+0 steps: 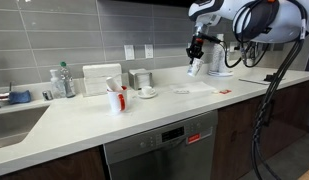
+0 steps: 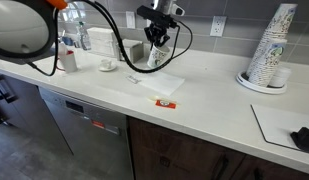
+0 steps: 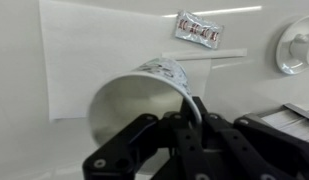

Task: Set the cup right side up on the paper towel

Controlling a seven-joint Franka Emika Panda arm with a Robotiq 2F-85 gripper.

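The cup hangs tilted (image 2: 160,55) over the paper towel, so the robot's gripper should first turn the cup upright and then lower its base flat onto the towel's middle (image 2: 162,83).
My gripper (image 3: 189,112) is shut on the rim of a white paper cup (image 3: 134,95) with a printed pattern. In the wrist view the cup's open mouth faces the camera and it hangs above a white paper towel (image 3: 84,50) lying flat on the counter. In both exterior views the cup (image 1: 194,68) (image 2: 157,52) is held in the air above the paper towel (image 1: 199,88) (image 2: 144,80), tilted, clear of the counter. The gripper (image 1: 197,52) (image 2: 157,38) grips it from above.
A red-and-white packet (image 3: 199,30) (image 2: 166,101) lies beside the towel. A stack of cups (image 2: 271,50) stands on a plate. A saucer with a cup (image 1: 146,92), a napkin box (image 1: 101,78), a red-sleeved cup (image 1: 116,100) and a sink (image 1: 14,120) are along the counter.
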